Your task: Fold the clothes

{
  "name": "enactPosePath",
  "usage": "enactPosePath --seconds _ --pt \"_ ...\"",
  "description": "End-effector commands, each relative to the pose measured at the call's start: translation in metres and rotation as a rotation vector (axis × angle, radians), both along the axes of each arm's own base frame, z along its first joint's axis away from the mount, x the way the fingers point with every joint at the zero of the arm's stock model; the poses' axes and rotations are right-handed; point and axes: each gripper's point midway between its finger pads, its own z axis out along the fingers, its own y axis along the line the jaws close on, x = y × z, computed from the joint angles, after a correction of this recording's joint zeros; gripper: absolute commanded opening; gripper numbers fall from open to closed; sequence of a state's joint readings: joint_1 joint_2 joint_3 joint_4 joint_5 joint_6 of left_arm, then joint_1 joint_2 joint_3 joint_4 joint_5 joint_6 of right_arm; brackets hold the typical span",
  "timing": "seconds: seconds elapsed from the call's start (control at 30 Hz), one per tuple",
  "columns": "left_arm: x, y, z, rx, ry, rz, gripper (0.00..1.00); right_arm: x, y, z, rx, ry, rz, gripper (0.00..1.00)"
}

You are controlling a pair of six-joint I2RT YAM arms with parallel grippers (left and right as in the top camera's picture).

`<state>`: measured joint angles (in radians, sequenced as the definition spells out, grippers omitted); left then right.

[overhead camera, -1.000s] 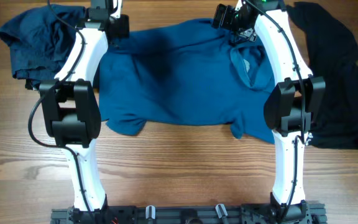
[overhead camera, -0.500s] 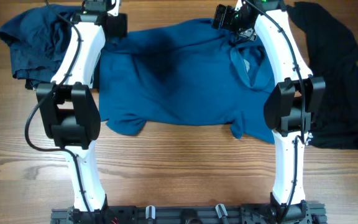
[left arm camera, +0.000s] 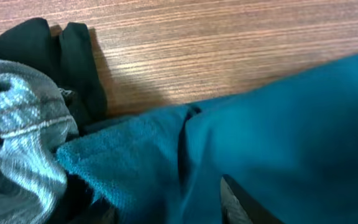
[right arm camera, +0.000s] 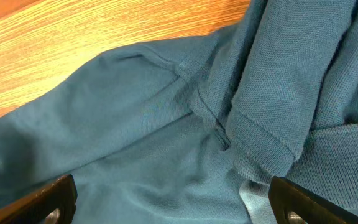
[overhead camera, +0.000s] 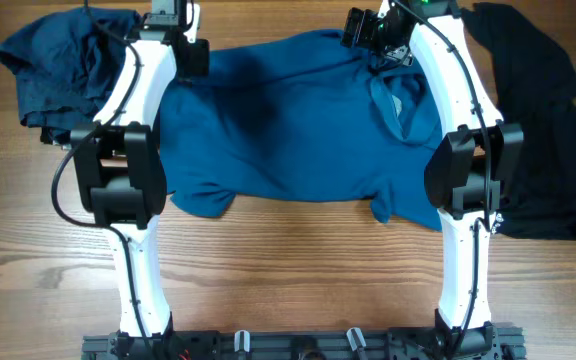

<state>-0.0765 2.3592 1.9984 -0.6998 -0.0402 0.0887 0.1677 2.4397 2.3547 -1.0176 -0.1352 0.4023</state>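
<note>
My right gripper should grab the folded cloth (overhead camera: 386,110) and pull it toward the black garment, because the medium-blue T-shirt's end (overhead camera: 420,108) under my right gripper is bunched up.
The large medium-blue T-shirt (overhead camera: 288,120) lies spread across the middle of the table. My left gripper (overhead camera: 175,25) is at its far left corner. In the left wrist view the gripper (left arm camera: 173,211) is partly open, with the shirt's sleeve edge (left arm camera: 142,155) filling the gap between its fingers. My right gripper (overhead camera: 368,28) is at the shirt's far right corner. It is wide open (right arm camera: 176,202) and just above the shirt's ribbed collar and folded cloth (right arm camera: 260,124), holding nothing.
A navy garment (overhead camera: 58,60) is heaped at the far left. A black garment (overhead camera: 538,120) lies along the right side. In the left wrist view a grey cloth (left arm camera: 17,137) and a black cloth (left arm camera: 73,56) lie beside the sleeve.
My left gripper shifted slightly left and away, then came back to the shirt's far left corner. The right arm and the shirt have not visibly moved.
</note>
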Motion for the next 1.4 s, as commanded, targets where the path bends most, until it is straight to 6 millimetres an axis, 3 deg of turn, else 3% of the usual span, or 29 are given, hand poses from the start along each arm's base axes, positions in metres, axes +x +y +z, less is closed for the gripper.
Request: enactPosePath --seconds 0.0,0.03,0.07,0.1,0.2,0.33,0.4,0.53,0.67,0.77,0.8,0.83,0.87,0.93,1.0,1.07,1.1,1.13,1.17,1.23,1.37 --pt "0.008 0.004 0.004 0.008 -0.028 0.018 0.36 -0.004 0.006 -0.008 0.006 0.020 0.023 0.99" --pt "0.008 0.005 0.004 0.014 -0.029 0.021 0.29 -0.004 0.006 -0.008 0.006 0.021 0.023 0.99" --pt "0.008 0.008 0.005 0.029 -0.031 0.030 0.08 -0.004 0.006 -0.008 0.006 0.021 0.023 0.99" --pt "0.010 0.014 0.006 0.049 -0.043 0.062 0.04 -0.004 0.006 -0.008 0.006 0.022 0.023 0.99" --pt "0.014 0.026 0.027 0.094 -0.093 0.125 0.04 -0.005 0.006 -0.009 0.007 0.025 0.023 0.99" --pt "0.012 0.026 0.099 0.036 -0.220 0.190 0.04 -0.002 0.007 -0.007 0.000 0.006 0.052 0.93" --pt "0.010 0.026 0.120 0.030 -0.258 0.191 0.04 0.003 -0.002 -0.007 -0.057 -0.020 0.042 0.90" --pt "0.006 0.024 0.118 0.019 -0.234 0.184 0.04 0.001 -0.021 -0.022 -0.155 0.000 0.001 0.88" --pt "0.005 0.024 0.117 0.020 -0.230 0.184 0.04 0.004 -0.020 -0.050 -0.166 -0.013 0.028 0.88" --pt "0.005 0.024 0.117 0.021 -0.230 0.184 0.04 0.012 -0.025 -0.057 -0.223 -0.061 0.073 0.84" --pt "0.005 0.024 0.117 0.020 -0.230 0.184 0.04 0.014 -0.030 -0.056 -0.250 -0.068 0.060 0.80" --pt "0.005 0.024 0.117 0.020 -0.230 0.184 0.04 0.016 -0.033 -0.055 -0.269 -0.077 0.049 0.70" --pt "0.005 0.024 0.117 0.020 -0.230 0.184 0.04 0.017 -0.035 -0.054 -0.281 -0.082 0.042 0.57" --pt "0.005 0.024 0.117 0.020 -0.230 0.184 0.04 0.020 -0.037 -0.053 -0.290 -0.093 0.036 0.19" --pt "0.005 0.024 0.117 0.021 -0.230 0.184 0.04 0.020 -0.036 -0.052 -0.294 -0.098 0.055 0.04" --pt "0.005 0.024 0.117 0.021 -0.230 0.184 0.04 0.013 -0.030 -0.035 -0.262 -0.096 0.091 0.08" --pt "0.005 0.024 0.117 0.021 -0.230 0.184 0.04 0.008 -0.026 -0.024 -0.245 -0.095 0.115 0.34" --pt "0.005 0.024 0.117 0.021 -0.230 0.184 0.04 -0.005 -0.025 -0.009 -0.227 -0.074 0.123 0.66" --pt "0.005 0.024 0.117 0.021 -0.230 0.184 0.04 -0.023 -0.028 0.005 -0.225 -0.030 0.128 0.73" --pt "0.005 0.024 0.117 0.020 -0.230 0.184 0.04 -0.057 -0.035 0.007 -0.245 0.091 0.139 0.75" --pt "0.005 0.024 0.117 0.020 -0.231 0.184 0.04 -0.086 -0.040 -0.015 -0.261 0.222 0.161 0.75"
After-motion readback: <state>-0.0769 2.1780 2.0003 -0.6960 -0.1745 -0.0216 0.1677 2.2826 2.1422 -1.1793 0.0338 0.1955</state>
